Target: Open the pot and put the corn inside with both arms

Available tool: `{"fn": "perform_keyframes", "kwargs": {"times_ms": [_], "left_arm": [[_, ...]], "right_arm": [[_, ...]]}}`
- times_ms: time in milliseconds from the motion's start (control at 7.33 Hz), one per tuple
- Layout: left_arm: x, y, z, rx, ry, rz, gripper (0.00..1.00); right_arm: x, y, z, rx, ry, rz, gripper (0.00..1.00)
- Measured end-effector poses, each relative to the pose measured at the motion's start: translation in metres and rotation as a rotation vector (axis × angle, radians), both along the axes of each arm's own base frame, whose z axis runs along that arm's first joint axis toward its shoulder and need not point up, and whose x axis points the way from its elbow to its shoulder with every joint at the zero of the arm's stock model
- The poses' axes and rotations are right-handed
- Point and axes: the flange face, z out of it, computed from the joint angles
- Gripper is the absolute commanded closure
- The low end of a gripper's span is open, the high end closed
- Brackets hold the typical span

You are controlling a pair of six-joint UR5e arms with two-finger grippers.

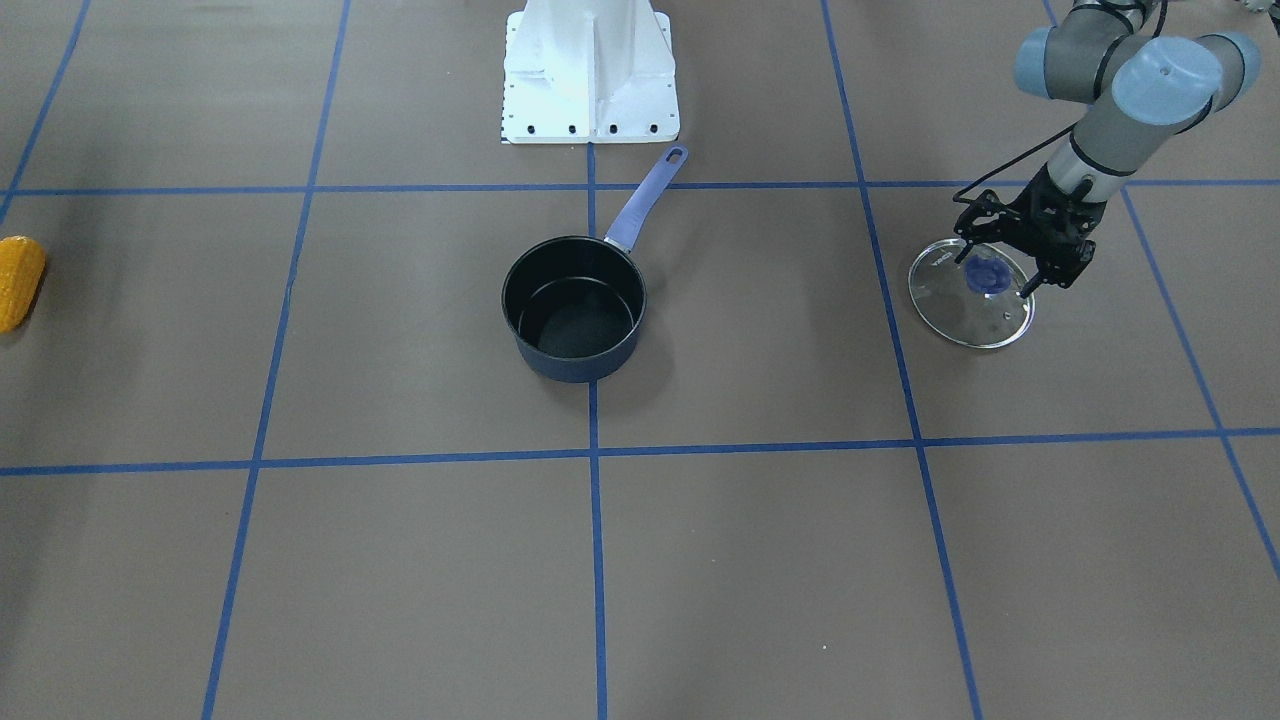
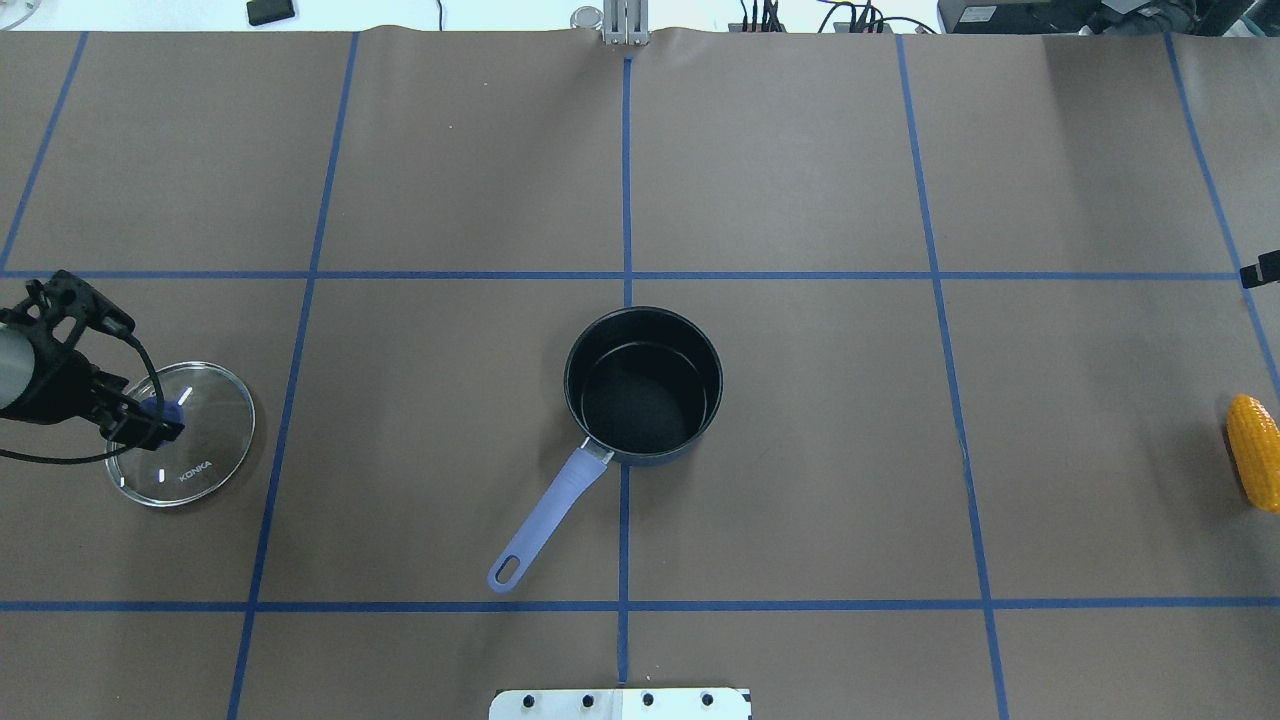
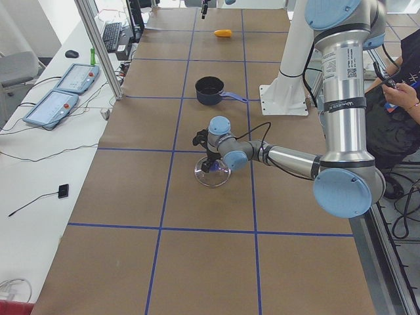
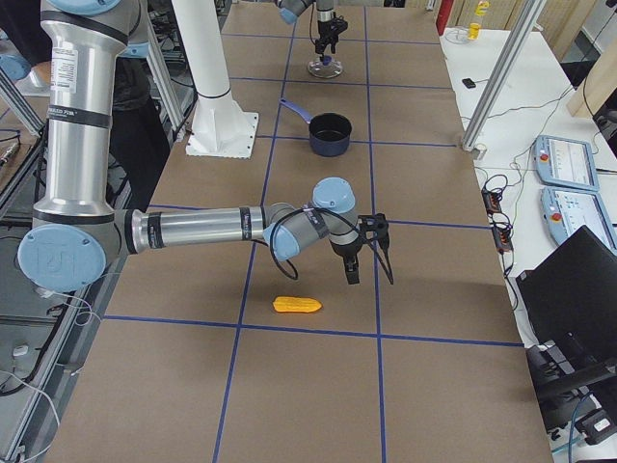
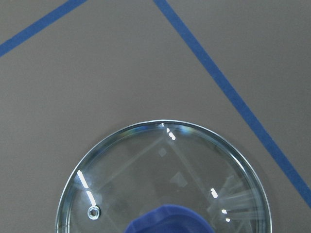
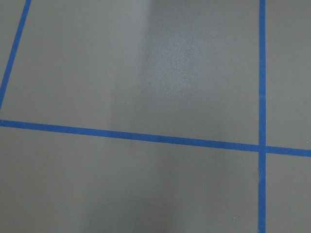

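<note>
My gripper will lower the corn [image 1: 19, 283] inside, and I expect it to lie fully below the pot's rim, as it looks shorter than the pot's wide opening [image 1: 575, 295].
The dark blue pot [image 1: 578, 366] stands uncovered and empty at the table's middle, its lilac handle [image 1: 647, 196] pointing toward the robot base. Its glass lid [image 1: 985, 322] lies flat on the table on the robot's left, and it also shows in the left wrist view [image 5: 160, 174]. My left gripper [image 1: 995, 272] hangs over the lid's blue knob, fingers spread on either side of it. The yellow-orange corn [image 2: 1254, 465] lies on the table at the far right. My right gripper [image 4: 364, 260] hovers beside the corn [image 4: 296, 305], a little apart; it is open.
The white bolted base plate [image 1: 590, 110] sits behind the pot's handle. Blue tape lines cross the brown table cover. An operator sits off the table behind the robot in the exterior left view. The right wrist view shows only table cover and tape.
</note>
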Motion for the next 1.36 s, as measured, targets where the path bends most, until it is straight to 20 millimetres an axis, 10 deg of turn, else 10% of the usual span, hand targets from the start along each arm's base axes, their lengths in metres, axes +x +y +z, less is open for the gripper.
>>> {"fn": "perform_keyframes", "kwargs": {"times_ms": [545, 818, 1364], "left_arm": [[-0.19, -0.065, 0.019, -0.052, -0.09, -0.104, 0.01], [-0.283, -0.06, 0.047, -0.075, -0.17, -0.084, 0.01], [-0.317, -0.041, 0.061, -0.148, -0.186, -0.08, 0.01]], "right_arm": [[0.001, 0.006, 0.004, -0.006, -0.004, -0.003, 0.0], [0.003, 0.029, 0.018, -0.012, -0.022, 0.008, 0.0], [-0.013, 0.114, 0.069, -0.036, 0.006, 0.042, 0.0]]}}
